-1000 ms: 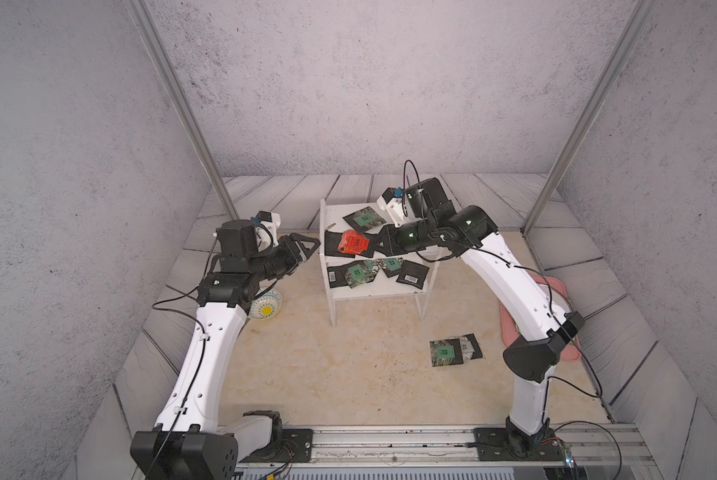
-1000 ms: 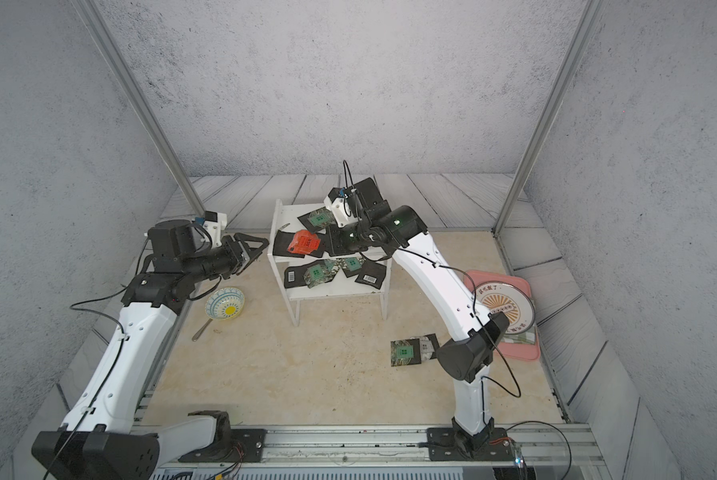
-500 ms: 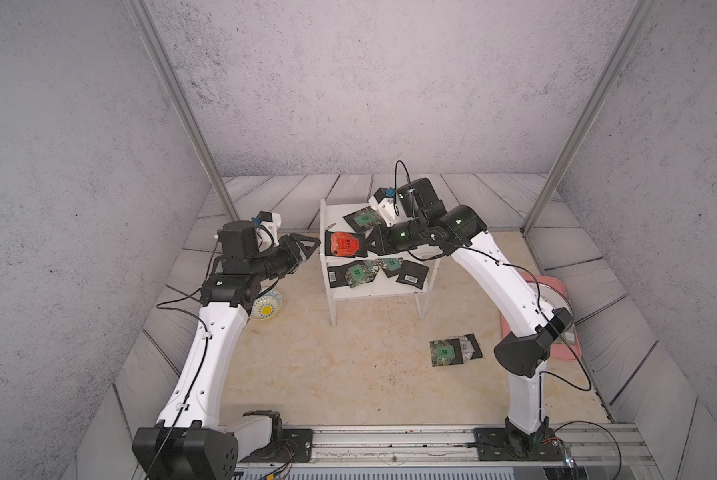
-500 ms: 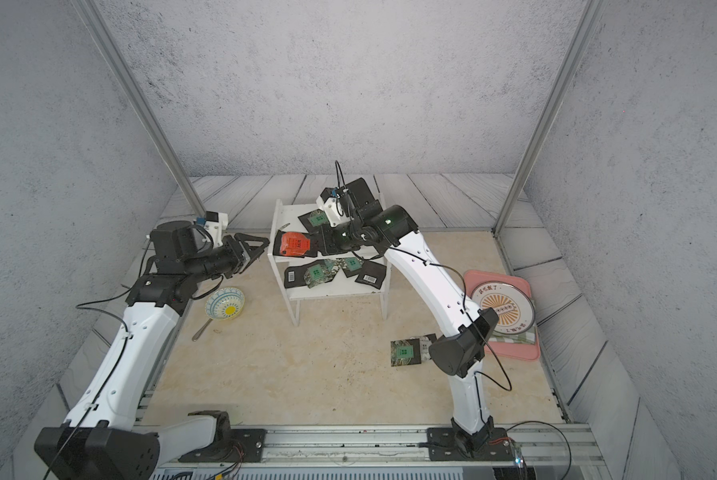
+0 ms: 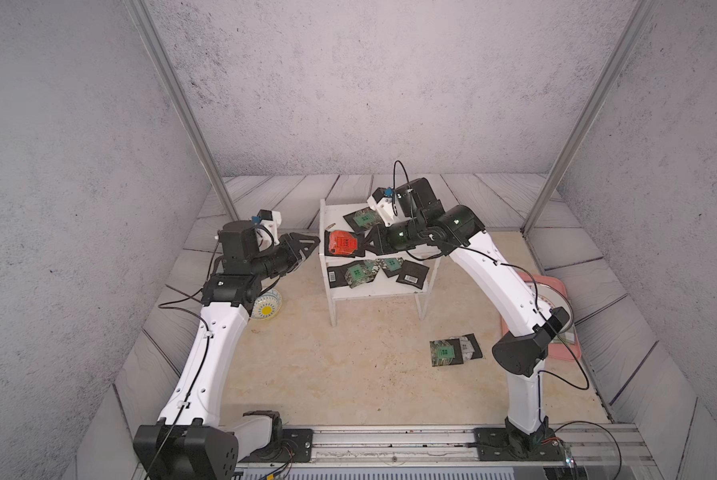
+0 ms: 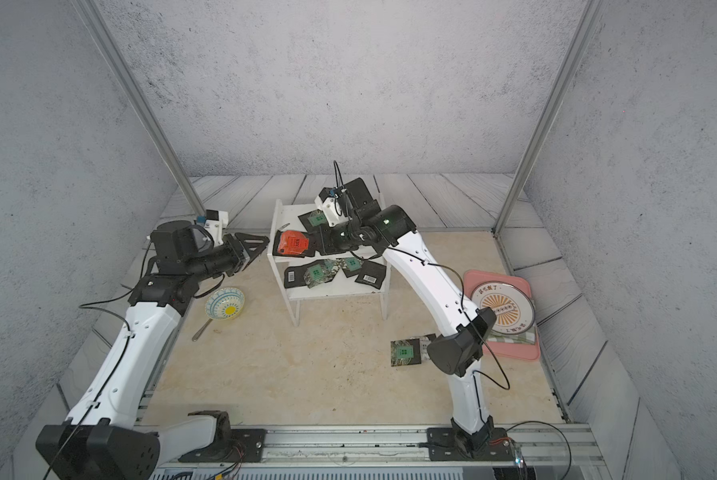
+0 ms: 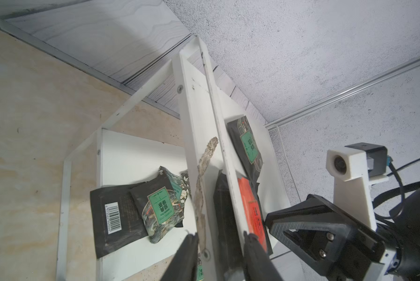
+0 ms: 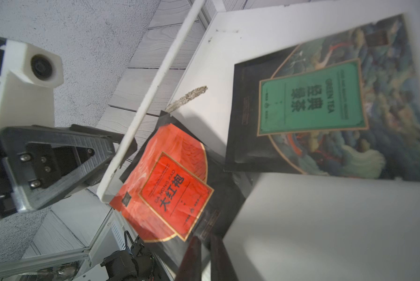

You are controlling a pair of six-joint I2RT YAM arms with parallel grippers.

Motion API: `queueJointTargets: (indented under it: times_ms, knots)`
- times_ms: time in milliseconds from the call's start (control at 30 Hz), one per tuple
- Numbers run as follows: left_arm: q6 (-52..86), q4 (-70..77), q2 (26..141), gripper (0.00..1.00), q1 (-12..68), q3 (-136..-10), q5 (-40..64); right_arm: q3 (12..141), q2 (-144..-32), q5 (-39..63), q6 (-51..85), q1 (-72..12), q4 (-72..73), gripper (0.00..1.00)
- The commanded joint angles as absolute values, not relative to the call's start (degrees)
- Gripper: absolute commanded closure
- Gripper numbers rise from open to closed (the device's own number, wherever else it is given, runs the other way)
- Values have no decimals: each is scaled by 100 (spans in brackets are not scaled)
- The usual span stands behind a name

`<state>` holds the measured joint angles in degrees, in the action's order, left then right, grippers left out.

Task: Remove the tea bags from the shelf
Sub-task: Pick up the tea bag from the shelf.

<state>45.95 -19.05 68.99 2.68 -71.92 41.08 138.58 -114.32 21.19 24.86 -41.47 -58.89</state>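
Note:
The black tea bag (image 7: 225, 222) is under the red-orange one and behind the side panel. So my right gripper should push the black tea bag over the side panel's edge (image 7: 201, 220) so that my left gripper can take it.
The white shelf (image 5: 373, 291) (image 6: 331, 289) stands mid-floor. My right gripper (image 5: 365, 245) (image 8: 205, 239) is shut on the black edge of the red-orange tea bag (image 5: 342, 243) (image 8: 170, 185), holding it over the upper board by the left side panel. A green-label tea bag (image 5: 363, 218) (image 8: 325, 102) lies on the upper board. Several black tea bags (image 5: 358, 272) (image 7: 160, 209) lie on the lower board. My left gripper (image 5: 315, 241) (image 7: 219, 239) sits just outside that side panel, jaws apart, the panel's edge showing between them. Two tea bags (image 5: 452, 351) lie on the floor.
A patterned bowl (image 6: 225, 303) and a spoon (image 6: 201, 330) lie on the floor under the left arm. A pink tray (image 6: 514, 353) holding a plate (image 6: 502, 307) sits at the right, behind the right arm's elbow. Grey walls close in on three sides.
The right gripper has carried the red-orange tea bag a little leftward toward the side panel. The left gripper's jaws have narrowed; that arm has barely shifted.

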Motion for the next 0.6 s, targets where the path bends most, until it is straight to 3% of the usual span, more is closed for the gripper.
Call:
queueJointTargets:
  times_ms: [0, 567]
  knots:
    - [4485, -2387, 6851, 66, 126, -6991, 3968, 14001, -11658, 2205, 2483, -4180, -5911, 86]
    - [4595, -2251, 6776, 53, 18, -6935, 4170, 14025, -11786, 2356, 2593, -4201, -5723, 86]
